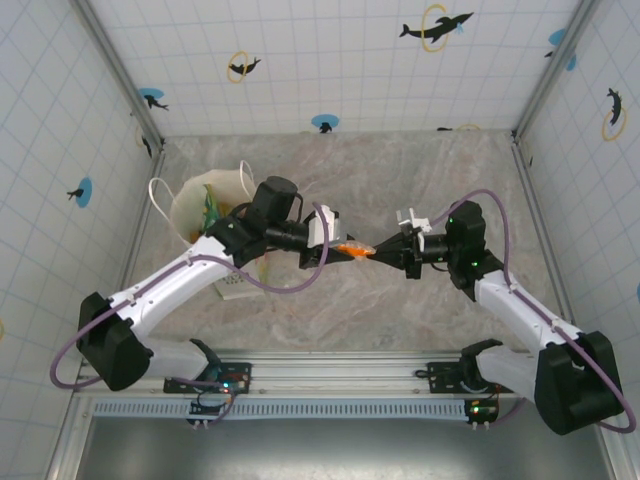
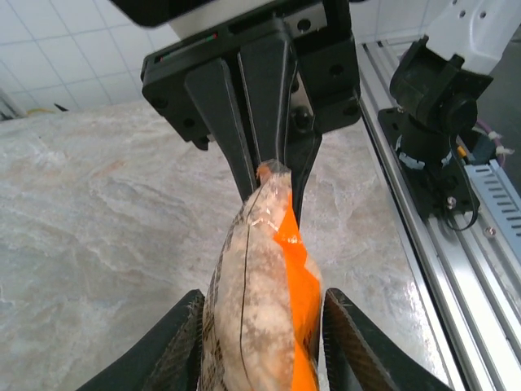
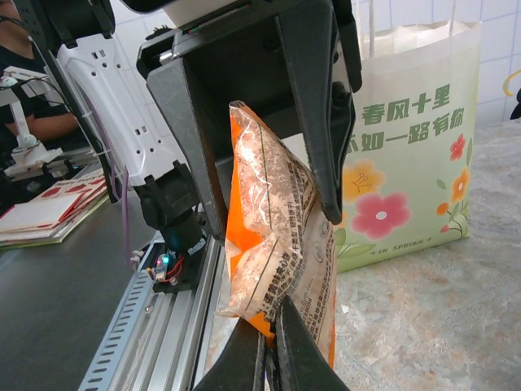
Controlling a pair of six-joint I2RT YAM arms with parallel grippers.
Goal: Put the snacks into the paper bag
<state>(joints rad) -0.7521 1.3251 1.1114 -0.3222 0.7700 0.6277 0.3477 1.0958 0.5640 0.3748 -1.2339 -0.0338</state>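
Note:
The snack packet's end (image 1: 369,251) far from the paper bag (image 1: 200,205) is clamped in my right gripper, which should open before my left gripper carries the packet over.
An orange and clear snack packet (image 1: 355,249) hangs in mid-air over the middle of the table, between both grippers. My right gripper (image 3: 273,326) is shut on the packet's (image 3: 281,236) right end. My left gripper (image 2: 264,305) comes from the opposite side, its fingers (image 3: 321,130) closing around the puffy packet (image 2: 260,301). The white-green bag (image 1: 215,215) stands open at the far left behind the left arm, a green packet showing inside. Its flower-printed side (image 3: 407,163) rises behind the packet in the right wrist view.
The lower part of the white-green bag shows under the left arm. The aluminium base rail (image 1: 330,375) runs along the near edge. Tiled walls (image 1: 60,150) close the table on three sides. The marble tabletop (image 1: 400,180) stretches behind the grippers.

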